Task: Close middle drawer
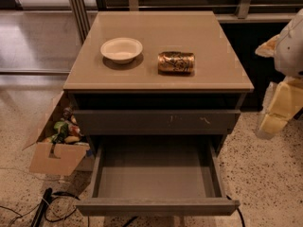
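I should expect more cable to come into view from under the drawer when I push it in, since black cable (130,221) sticks out below the middle drawer's front (159,208).
The middle drawer (156,206) stands pulled far out of the cabinet. Its plain grey front faces the camera at the bottom of the camera view, and its smooth grey tray (154,171) is bare. Above it sits the closed drawer front with small pale scratch marks (156,122). My gripper (274,119), white and pale yellow, hangs at the right edge of the view. It is beside the cabinet's right side, about level with the scratched front, above and to the right of the open drawer and apart from it.
A white bowl (121,49) and a gold can lying on its side (176,62) rest on the cabinet top (208,32). An open cardboard box with small items (57,145) stands on the floor at the left. Black cables (47,209) lie at the bottom left.
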You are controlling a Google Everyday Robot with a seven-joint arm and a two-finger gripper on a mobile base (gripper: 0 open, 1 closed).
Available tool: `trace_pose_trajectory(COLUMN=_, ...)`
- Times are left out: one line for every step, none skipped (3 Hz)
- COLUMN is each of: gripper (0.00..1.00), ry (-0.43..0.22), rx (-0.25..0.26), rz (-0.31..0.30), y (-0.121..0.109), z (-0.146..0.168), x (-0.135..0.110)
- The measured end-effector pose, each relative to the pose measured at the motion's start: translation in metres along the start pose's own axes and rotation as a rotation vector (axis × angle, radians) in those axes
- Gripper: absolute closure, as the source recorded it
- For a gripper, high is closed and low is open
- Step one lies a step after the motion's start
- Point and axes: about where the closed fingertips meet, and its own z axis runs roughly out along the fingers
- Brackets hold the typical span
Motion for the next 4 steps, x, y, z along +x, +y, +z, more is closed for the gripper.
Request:
trace_pose_trajectory(gripper=0.01, ry=-0.086, rx=-0.049, rz=0.046, y=0.038, z=0.061, x=0.018)
trace_pose_trajectory(gripper=0.31, ry=-0.21, rx=-0.086, rz=0.101, y=0.059, z=0.11, x=0.038)
trace_pose_trajectory(gripper=0.55, ry=-0.262, rx=-0.134, rz=0.136, y=0.074, z=0.142, x=0.048)
trace_pose_trajectory(gripper=0.77, ry=-0.269, rx=-0.141, rz=0.139, y=0.075, z=0.146, x=0.049)
